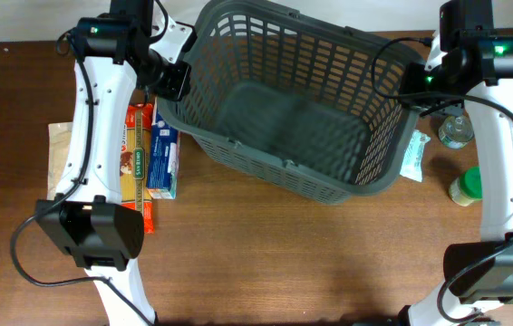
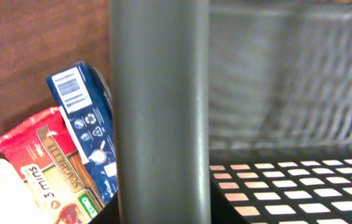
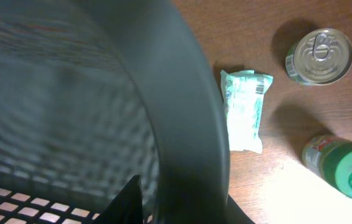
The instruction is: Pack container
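Observation:
I should turn the container straight by both end rims (image 1: 396,134) before I pack it, because it sits crooked and its far rim (image 1: 329,25) slants toward my right gripper.
The container (image 1: 266,158), a large dark grey lattice basket, sits skewed across the back middle of the table, and nothing shows inside it. My left gripper (image 1: 170,81) is shut on its left rim, which runs straight up through the left wrist view (image 2: 160,93) between the jaws (image 2: 163,214). My right gripper (image 1: 417,86) is shut on the right rim (image 3: 182,106), with a dark finger on each side of it (image 3: 185,208).
A blue box (image 1: 163,158) (image 2: 86,124), a red spaghetti pack (image 1: 134,154) (image 2: 45,174) and a beige bag (image 1: 60,158) lie left of the basket. A green-white packet (image 1: 414,154) (image 3: 244,109), a tin can (image 1: 456,131) (image 3: 319,56) and a green-lidded jar (image 1: 465,186) (image 3: 344,165) lie to its right.

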Motion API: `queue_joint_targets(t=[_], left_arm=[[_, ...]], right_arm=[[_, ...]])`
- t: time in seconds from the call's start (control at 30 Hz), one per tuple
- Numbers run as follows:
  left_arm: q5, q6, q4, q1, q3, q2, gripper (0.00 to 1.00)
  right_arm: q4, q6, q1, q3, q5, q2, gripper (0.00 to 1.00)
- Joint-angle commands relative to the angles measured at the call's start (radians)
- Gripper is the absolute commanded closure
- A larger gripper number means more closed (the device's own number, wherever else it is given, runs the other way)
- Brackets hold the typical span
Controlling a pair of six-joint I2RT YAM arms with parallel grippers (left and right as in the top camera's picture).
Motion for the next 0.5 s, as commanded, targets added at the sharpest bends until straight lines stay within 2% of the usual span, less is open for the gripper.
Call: queue_joint_targets(t=[0.0, 0.27, 0.33, 0.47], left_arm=[[0.025, 0.039, -0.047, -0.02, -0.028, 0.029, 0.85], [0.029, 0.016, -0.042, -0.031, 0.005, 0.029, 0.83], [0.028, 0.014, -0.046, -0.044, 0.021, 0.029, 0.63], [0.027, 0.001, -0.055, -0.084, 0.059, 0.028, 0.61]], right_arm=[[0.013, -0.039, -0.003, 0.004, 0.011, 0.014, 0.73], [0.036, -0.042, -0.003, 0.004, 0.011, 0.04, 0.73], [0.047, -0.044, -0.003, 0.004, 0.011, 0.048, 0.73], [0.065, -0.084, -0.003, 0.004, 0.011, 0.056, 0.72]])
